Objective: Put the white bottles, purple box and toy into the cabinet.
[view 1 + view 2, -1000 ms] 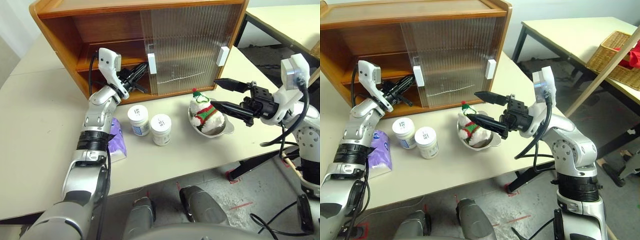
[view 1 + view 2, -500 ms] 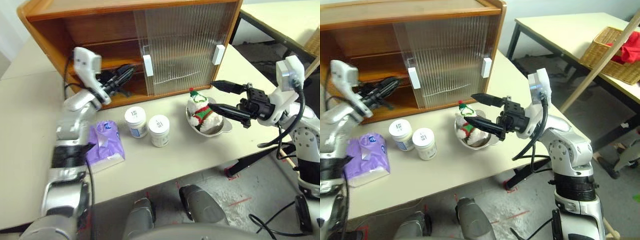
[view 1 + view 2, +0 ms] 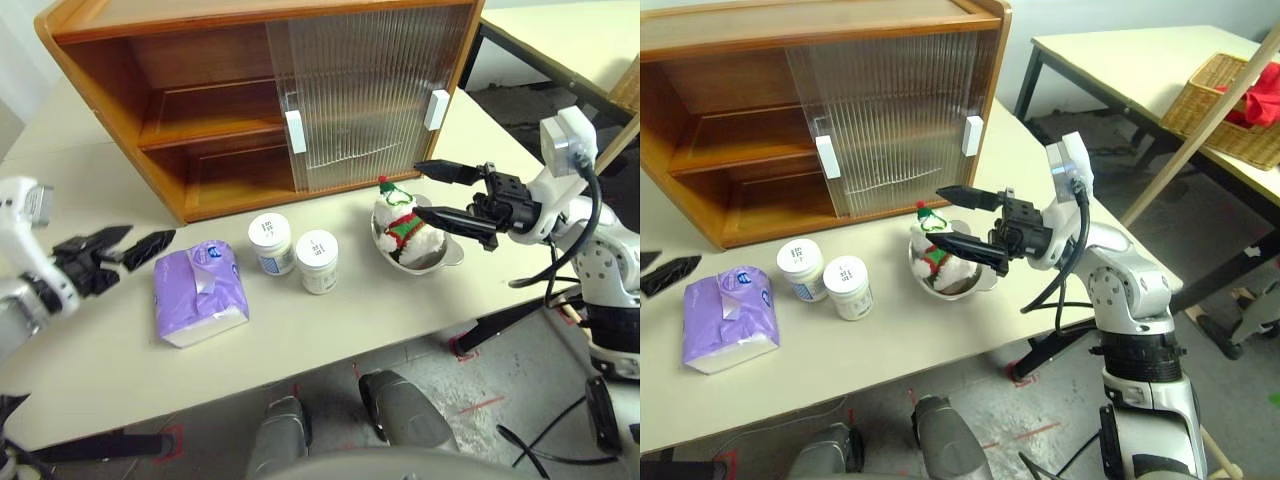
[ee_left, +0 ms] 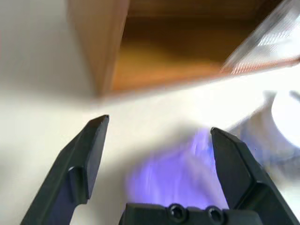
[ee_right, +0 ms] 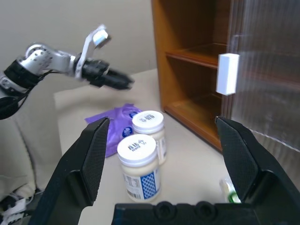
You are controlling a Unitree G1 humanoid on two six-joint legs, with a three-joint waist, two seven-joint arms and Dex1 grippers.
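The purple box's free side faces the left gripper's open fingers, so the robot should keep moving that gripper toward it until the fingers straddle its crinkled wrapper and close.
The cabinet stands at the back of the table, its left half open and both ribbed doors slid to the right. In front lie the purple box, two white bottles and the toy, which sits in a metal dish. My left gripper hovers open and empty left of the purple box, pointing toward it. My right gripper is open, one finger above the toy and one beside it, holding nothing. The right wrist view shows both bottles and the purple box behind them.
White block handles sit on the sliding doors. The table's front edge runs close below the objects. A second table to the right carries a wicker basket.
My left arm has pulled back out of the cabinet's open side and swung left, and its fingers have opened. The purple box now lies uncovered. The right gripper has stayed in place.
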